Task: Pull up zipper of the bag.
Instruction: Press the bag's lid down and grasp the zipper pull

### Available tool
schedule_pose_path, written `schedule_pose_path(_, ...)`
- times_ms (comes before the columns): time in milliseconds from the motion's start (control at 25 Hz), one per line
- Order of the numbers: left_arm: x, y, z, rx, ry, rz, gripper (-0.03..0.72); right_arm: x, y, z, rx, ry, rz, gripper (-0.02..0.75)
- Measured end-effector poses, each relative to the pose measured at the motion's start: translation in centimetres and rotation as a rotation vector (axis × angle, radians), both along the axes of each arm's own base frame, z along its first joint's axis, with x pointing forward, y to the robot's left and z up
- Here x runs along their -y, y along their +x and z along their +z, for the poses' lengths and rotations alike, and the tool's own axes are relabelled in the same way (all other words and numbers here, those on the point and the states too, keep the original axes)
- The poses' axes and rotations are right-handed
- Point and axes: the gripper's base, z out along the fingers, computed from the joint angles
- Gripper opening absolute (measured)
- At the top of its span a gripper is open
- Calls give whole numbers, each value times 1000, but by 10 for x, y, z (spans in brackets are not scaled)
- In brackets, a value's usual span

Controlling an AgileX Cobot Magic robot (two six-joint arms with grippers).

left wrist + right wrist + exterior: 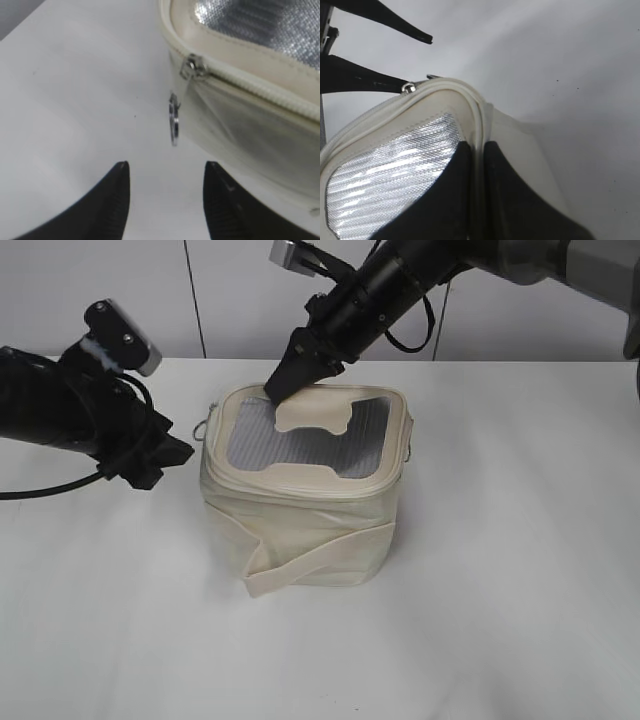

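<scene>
The robot's right gripper is holding the bag's rim still (258,393) behind the slider, so its left gripper should grab the ring pull (201,429) and pull it along the bag's front.
A cream fabric bag (300,520) with a silver mesh lid stands mid-table. Its metal zipper slider (192,66) sits at the left corner, with a ring pull (174,122) hanging down; the ring also shows in the exterior view (203,427). My left gripper (165,172) is open and empty, just short of the ring, to the left of the bag (170,455). My right gripper (479,150) is shut on the bag's rim at the back left edge (285,383). The slider (409,88) and the left fingers show in the right wrist view.
White table (520,570) all around the bag. A cream strap (320,565) wraps the bag's front lower part. A white wall stands behind the table.
</scene>
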Motion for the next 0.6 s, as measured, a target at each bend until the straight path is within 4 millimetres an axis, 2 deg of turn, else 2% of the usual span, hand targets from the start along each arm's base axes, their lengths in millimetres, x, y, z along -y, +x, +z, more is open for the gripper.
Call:
schedule_pose_path(360, 11, 20, 1, 21, -20, -24, 368, 0, 0, 0, -2, 0, -1, 49)
schedule_pose_path(600, 13, 23, -6, 5, -17, -28, 362, 0, 0, 0, -2, 0, -1, 49)
